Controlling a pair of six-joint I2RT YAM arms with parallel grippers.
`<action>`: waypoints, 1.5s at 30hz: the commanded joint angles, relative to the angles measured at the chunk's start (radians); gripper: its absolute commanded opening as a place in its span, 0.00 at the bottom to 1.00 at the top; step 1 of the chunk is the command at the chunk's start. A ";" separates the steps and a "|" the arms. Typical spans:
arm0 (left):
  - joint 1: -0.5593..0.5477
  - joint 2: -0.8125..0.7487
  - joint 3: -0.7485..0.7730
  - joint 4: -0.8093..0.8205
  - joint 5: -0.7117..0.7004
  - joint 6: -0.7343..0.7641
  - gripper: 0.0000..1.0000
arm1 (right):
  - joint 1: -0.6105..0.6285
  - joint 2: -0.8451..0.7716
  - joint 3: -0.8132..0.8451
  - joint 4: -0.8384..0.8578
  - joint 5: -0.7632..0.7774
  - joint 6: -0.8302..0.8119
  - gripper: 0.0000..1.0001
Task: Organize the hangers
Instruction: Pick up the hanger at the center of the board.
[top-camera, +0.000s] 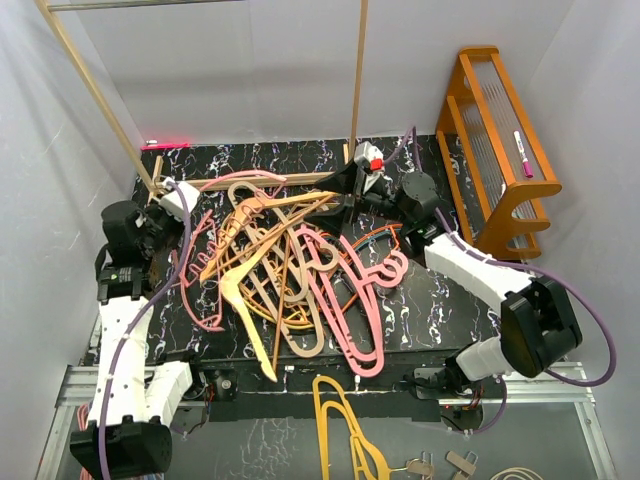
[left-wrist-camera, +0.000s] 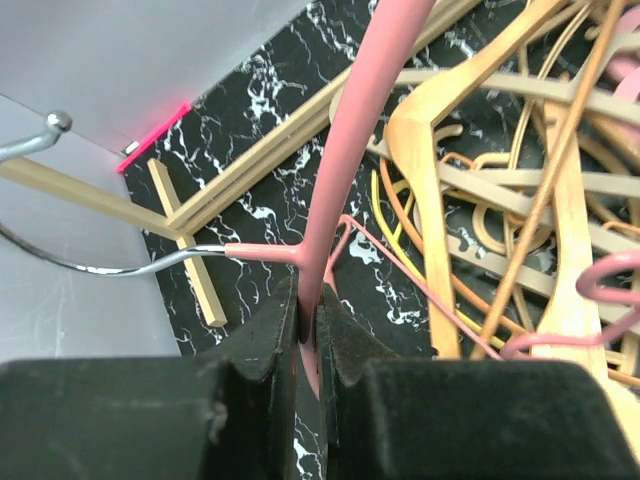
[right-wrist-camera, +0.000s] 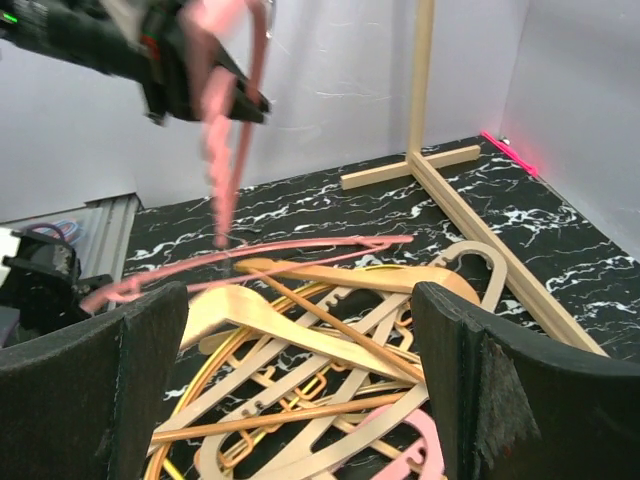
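Observation:
I expect the wavy-edged pink hanger (top-camera: 246, 175) to come away alone when I carry it, because it hangs with its lower tip (right-wrist-camera: 222, 233) clear of the heap.
The hangers lie in a tangled heap (top-camera: 290, 265) on the black marbled mat (top-camera: 440, 290): pale wood, orange, yellow and pink ones crossing each other. My left gripper (left-wrist-camera: 312, 325) is shut on a pink hanger (left-wrist-camera: 360, 130) near its neck, where a metal hook (left-wrist-camera: 100, 268) sticks out to the left. In the right wrist view that left gripper (right-wrist-camera: 215, 90) is raised at the upper left, with the wavy-edged pink hanger (right-wrist-camera: 222, 170) dangling from it. My right gripper (right-wrist-camera: 300, 390) stands wide open above the heap's back edge, holding nothing.
A thin wooden frame has two uprights (top-camera: 358, 70) and a base bar (top-camera: 270, 182) along the mat's back edge. An orange wooden rack (top-camera: 495, 130) stands at the right. A mustard-yellow hanger (top-camera: 340, 420) lies past the mat's front edge. White walls close in on both sides.

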 joint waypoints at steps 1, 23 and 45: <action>-0.002 -0.017 -0.127 0.332 0.016 0.059 0.00 | 0.006 -0.101 -0.053 0.105 -0.045 0.003 0.98; -0.035 -0.159 -0.110 0.145 0.069 0.547 0.00 | 0.006 -0.099 0.134 -0.263 -0.120 -0.270 0.98; -0.111 -0.197 -0.274 0.382 -0.028 0.711 0.00 | 0.243 0.192 0.490 -0.699 -0.041 -0.349 0.98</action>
